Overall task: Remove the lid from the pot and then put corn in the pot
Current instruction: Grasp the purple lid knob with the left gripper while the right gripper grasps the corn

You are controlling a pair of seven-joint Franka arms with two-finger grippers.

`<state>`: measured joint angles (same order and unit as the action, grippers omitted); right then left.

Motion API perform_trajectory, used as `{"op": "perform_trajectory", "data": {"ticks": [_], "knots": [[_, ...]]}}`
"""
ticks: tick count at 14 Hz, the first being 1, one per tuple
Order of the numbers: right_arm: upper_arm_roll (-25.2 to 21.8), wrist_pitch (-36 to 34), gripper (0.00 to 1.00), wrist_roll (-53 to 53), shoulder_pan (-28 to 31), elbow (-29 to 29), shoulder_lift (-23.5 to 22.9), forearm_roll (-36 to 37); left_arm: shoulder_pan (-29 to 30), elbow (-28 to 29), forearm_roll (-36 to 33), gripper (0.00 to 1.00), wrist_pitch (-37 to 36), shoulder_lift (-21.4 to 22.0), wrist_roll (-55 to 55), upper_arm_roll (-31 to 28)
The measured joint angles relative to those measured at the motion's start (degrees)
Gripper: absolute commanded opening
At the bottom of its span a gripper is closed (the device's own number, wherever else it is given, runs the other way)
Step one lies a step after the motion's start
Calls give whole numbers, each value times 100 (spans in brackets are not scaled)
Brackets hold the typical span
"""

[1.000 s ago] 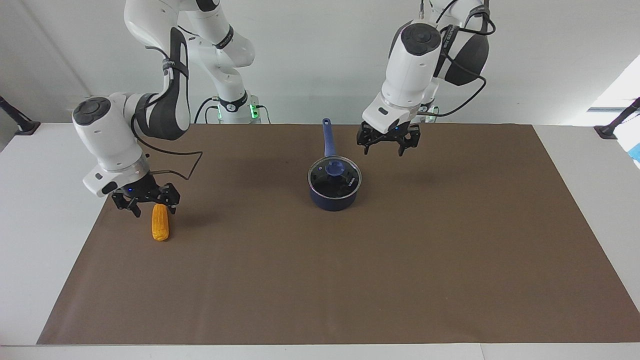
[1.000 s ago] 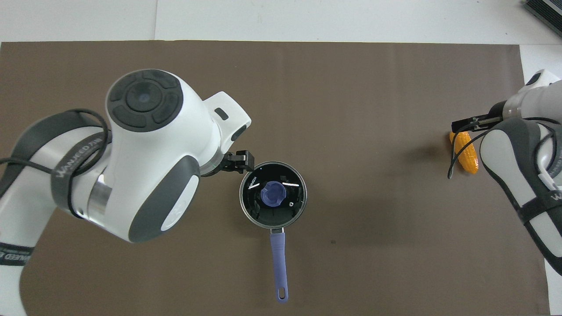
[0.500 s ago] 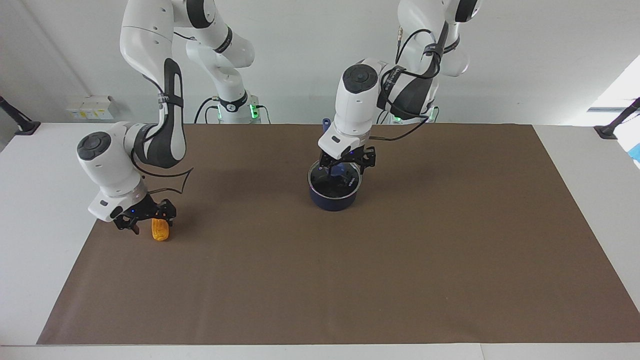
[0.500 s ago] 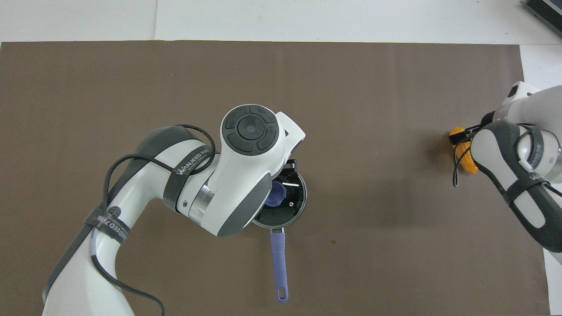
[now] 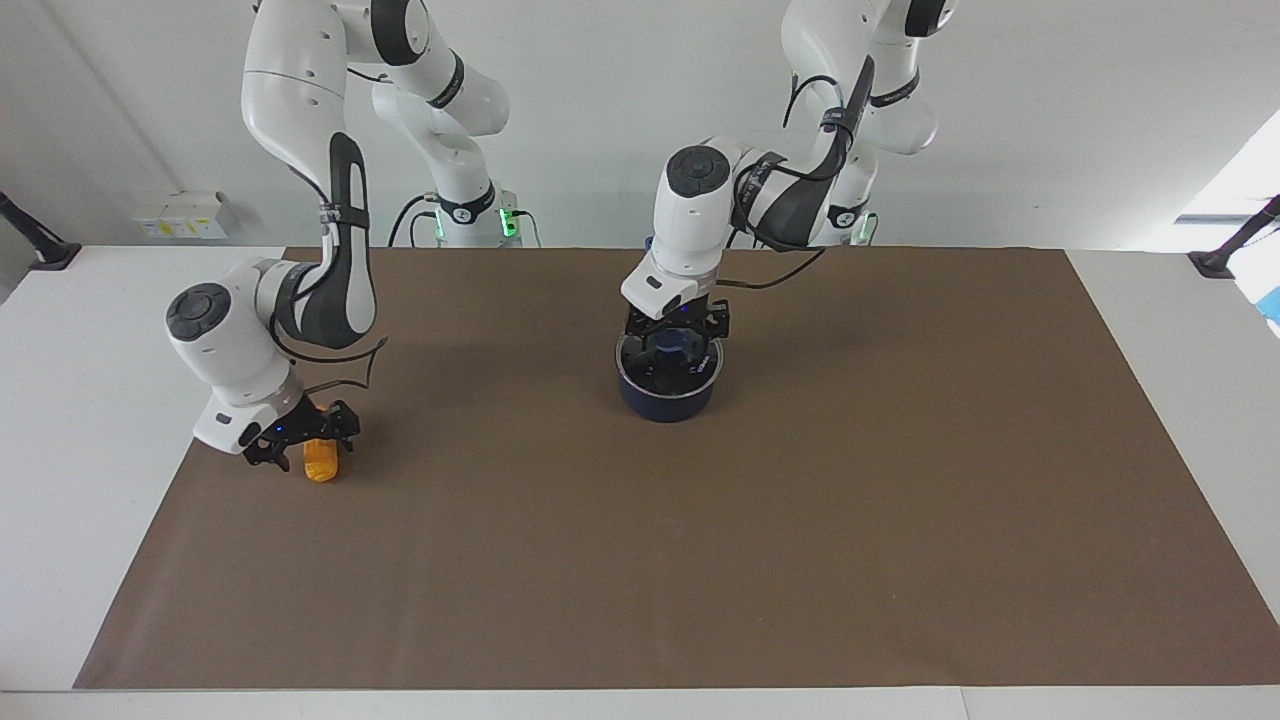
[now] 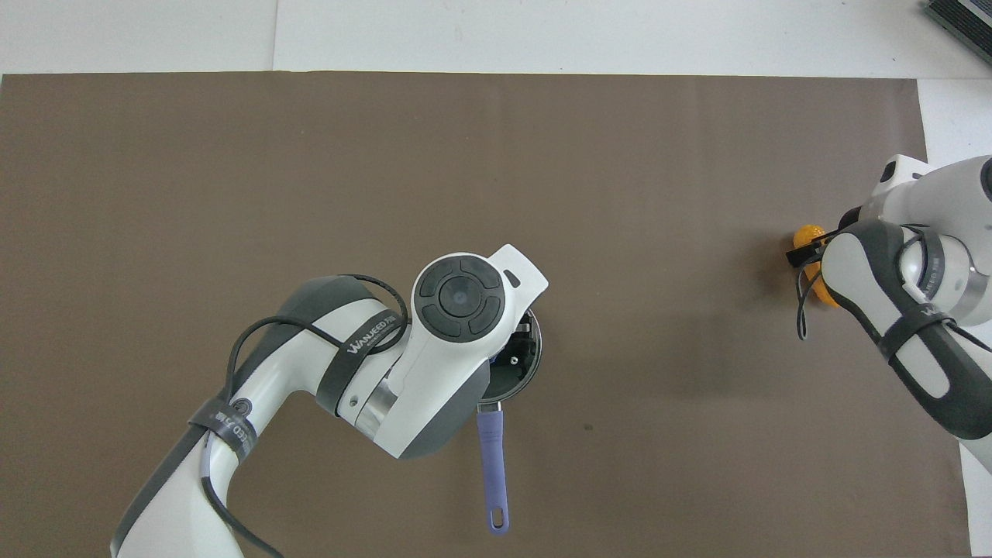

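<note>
The glass lid's exposed edge (image 6: 522, 357) shows plain dark through it, so the pot (image 6: 509, 390) should be empty when I lift the lid.
The dark blue pot (image 5: 665, 397) stands mid-table with the glass lid (image 5: 703, 356) on it and its long handle (image 6: 491, 457) pointing toward the robots. My left gripper (image 5: 675, 333) is down on the lid, open, with a finger on each side of the blue knob (image 5: 673, 344). From overhead the left wrist covers most of the lid (image 6: 518, 363). The yellow corn (image 5: 321, 463) lies at the right arm's end of the mat. My right gripper (image 5: 305, 450) is low over it, open, straddling the cob. Only the corn's two ends show overhead.
A brown mat (image 5: 800, 520) covers the table; pot and corn both rest on it. Bare white table (image 5: 90, 420) borders the mat close to the corn. A dark stand (image 5: 1225, 255) sits at the left arm's end of the table.
My left arm swung from beside the pot to over the lid and came down around the knob. My right gripper dropped lower over the corn. Pot, lid and corn stayed put.
</note>
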<state>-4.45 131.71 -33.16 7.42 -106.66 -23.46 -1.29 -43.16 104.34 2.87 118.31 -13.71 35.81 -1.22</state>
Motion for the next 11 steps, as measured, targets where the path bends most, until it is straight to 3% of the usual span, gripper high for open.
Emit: {"op": "perform_trajectory", "data": {"ticks": [1,2,3,4,5,6,11], "knots": [[0,0,89,-4,0,-14,-11,0,-8,70,0,100,3,60,3,0],[0,0,58,-10,0,-22,-30,1,-9,114,0,100,3,113,3,-1],[0,0,11,-13,0,-23,-46,3,-9,132,0,90,3,144,3,-3],[1,0,0,-15,-3,-23,-53,9,-9,142,0,78,3,160,3,-3],[3,0,0,-20,-15,-23,-54,38,-13,143,13,70,14,165,3,3],[3,0,0,-21,-29,-22,-54,84,-26,143,18,68,22,171,5,11],[14,-11,0,-28,-33,27,-54,193,-59,157,18,67,22,178,6,4]]}}
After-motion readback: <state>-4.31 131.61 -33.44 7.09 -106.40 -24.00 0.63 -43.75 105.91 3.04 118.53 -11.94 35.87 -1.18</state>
